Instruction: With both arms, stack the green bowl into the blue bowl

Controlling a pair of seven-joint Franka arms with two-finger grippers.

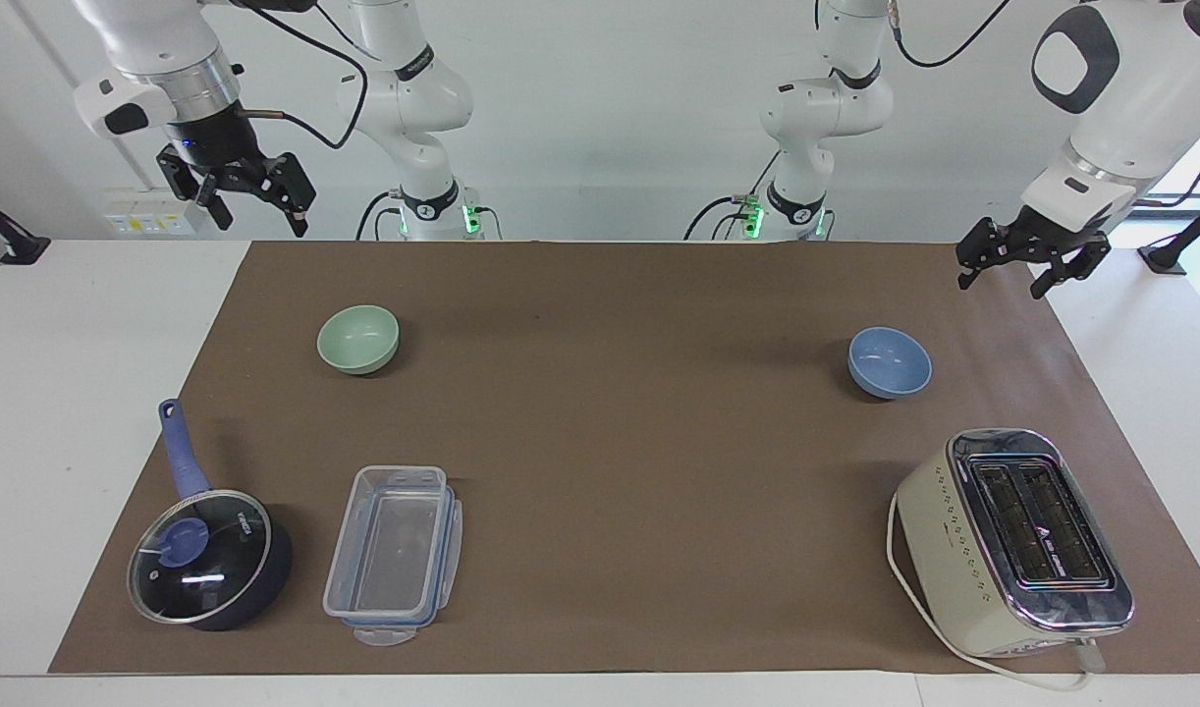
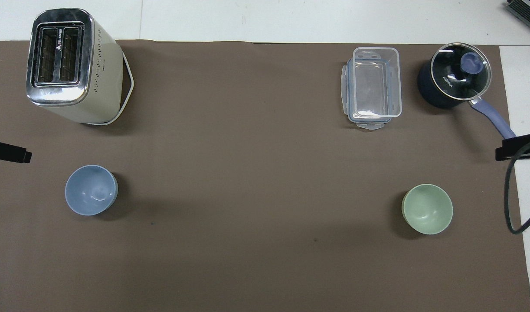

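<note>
My left gripper should keep moving in, because the blue bowl is upright with open mat in front of its near rim. It should go on until its fingers are on both sides of that rim [image 2: 67, 184], then close.
The green bowl [image 1: 358, 339] [image 2: 427, 209] sits upright on the brown mat toward the right arm's end of the table. The blue bowl [image 1: 890, 361] [image 2: 91, 190] sits upright toward the left arm's end, with a wide stretch of mat between them. Both bowls hold nothing. My right gripper [image 1: 259, 222] [image 2: 518, 147] hangs open, high over the mat's edge at its own end, apart from the green bowl. My left gripper [image 1: 1001, 285] [image 2: 9, 152] hangs open over the mat's edge at its end, apart from the blue bowl.
A cream toaster [image 1: 1017, 540] [image 2: 70, 65] stands farther from the robots than the blue bowl. A clear plastic container [image 1: 394, 555] [image 2: 372, 86] and a dark blue lidded saucepan [image 1: 207, 555] [image 2: 453, 80] lie farther out than the green bowl.
</note>
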